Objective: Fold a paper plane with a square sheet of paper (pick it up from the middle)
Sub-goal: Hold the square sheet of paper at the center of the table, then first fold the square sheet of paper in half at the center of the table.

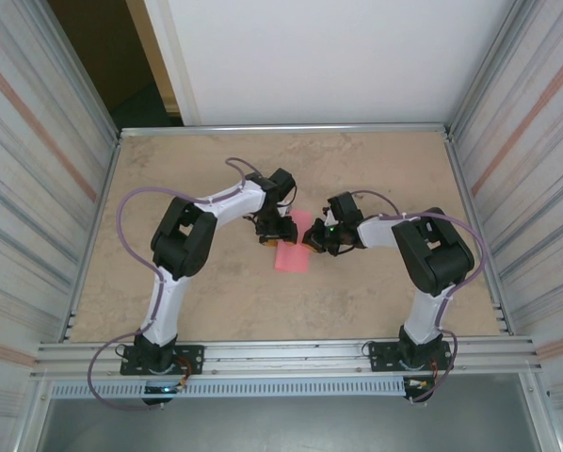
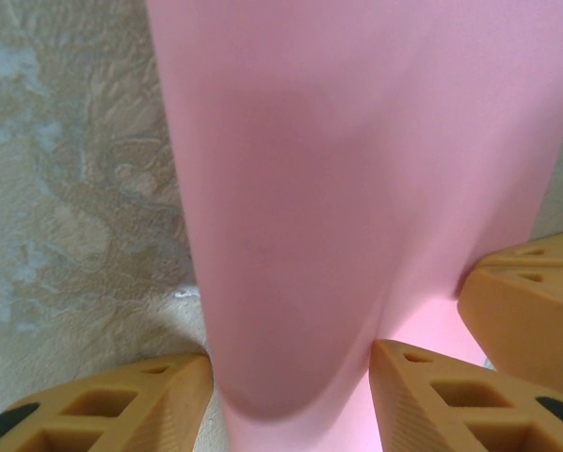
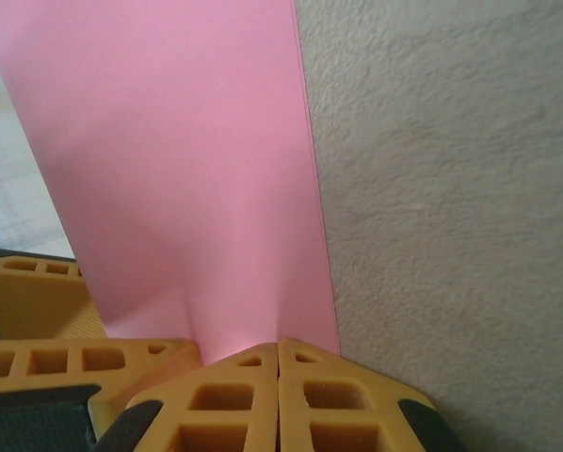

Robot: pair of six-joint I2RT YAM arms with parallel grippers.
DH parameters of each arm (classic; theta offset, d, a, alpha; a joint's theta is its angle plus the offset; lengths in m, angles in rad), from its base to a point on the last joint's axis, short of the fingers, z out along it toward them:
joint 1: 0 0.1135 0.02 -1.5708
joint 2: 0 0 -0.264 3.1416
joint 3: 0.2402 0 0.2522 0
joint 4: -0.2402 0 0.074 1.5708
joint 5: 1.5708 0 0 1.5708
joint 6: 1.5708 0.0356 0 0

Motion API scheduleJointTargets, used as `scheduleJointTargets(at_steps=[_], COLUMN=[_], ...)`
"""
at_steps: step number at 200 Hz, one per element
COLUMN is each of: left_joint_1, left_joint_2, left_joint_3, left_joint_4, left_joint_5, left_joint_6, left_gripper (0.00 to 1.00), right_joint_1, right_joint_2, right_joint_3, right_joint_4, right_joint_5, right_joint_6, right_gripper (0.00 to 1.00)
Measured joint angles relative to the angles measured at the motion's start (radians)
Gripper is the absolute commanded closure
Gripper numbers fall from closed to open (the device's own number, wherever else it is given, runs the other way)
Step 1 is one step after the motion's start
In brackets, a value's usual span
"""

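The sheet bows up into a rounded hump [image 2: 286,320], so while my right gripper pins one edge, my left gripper should shut and press toward the folded side [image 2: 204,273].
The square sheet of paper [image 1: 291,256] is pink and lies mid-table between the two arms. In the left wrist view it bows up into a rounded hump [image 2: 291,235]. My left gripper [image 2: 291,395] stands half closed around that hump, and its orange fingers [image 2: 121,400] touch both sides of it. My right gripper [image 3: 279,344] is shut, its fingertips together on the paper [image 3: 187,169], which puckers where they pinch it. In the top view the left gripper [image 1: 277,231] and the right gripper [image 1: 312,238] meet over the sheet's middle, almost touching.
The tan tabletop [image 1: 376,179] is ringed by a metal frame, with corrugated walls on both sides. A right fingertip [image 2: 531,306] stands close beside my left gripper. The arm bases sit on the rail [image 1: 281,356] at the near edge.
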Motion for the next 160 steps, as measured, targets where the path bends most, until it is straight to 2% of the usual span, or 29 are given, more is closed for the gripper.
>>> scheduleJointTargets(at_steps=[60, 87, 116, 137, 160], left_joint_1=[-0.014, 0.02, 0.087, 0.108, 0.085], left_joint_2=[-0.104, -0.196, -0.331, -0.381, -0.366], left_joint_3=[-0.079, -0.13, -0.169, -0.191, -0.229], left_joint_4=[0.082, 0.083, 0.152, 0.246, 0.356], left_joint_5=[-0.042, -0.065, -0.041, 0.051, 0.159], left_joint_6=[-0.028, -0.05, -0.072, -0.097, -0.138], left_gripper=[0.44, 0.45, 0.57, 0.68, 0.78], right_joint_1=[0.0, 0.0, 0.0, 0.0, -0.001], right_joint_2=[0.051, 0.065, 0.076, 0.082, 0.084], right_joint_3=[0.071, 0.108, 0.142, 0.157, 0.161], right_joint_4=[-0.05, -0.106, -0.16, -0.183, -0.188], right_joint_5=[-0.041, -0.048, -0.051, -0.053, -0.056], right_joint_6=[-0.085, -0.14, -0.185, -0.196, -0.203], right_gripper=[0.96, 0.96, 0.97, 0.97, 0.98])
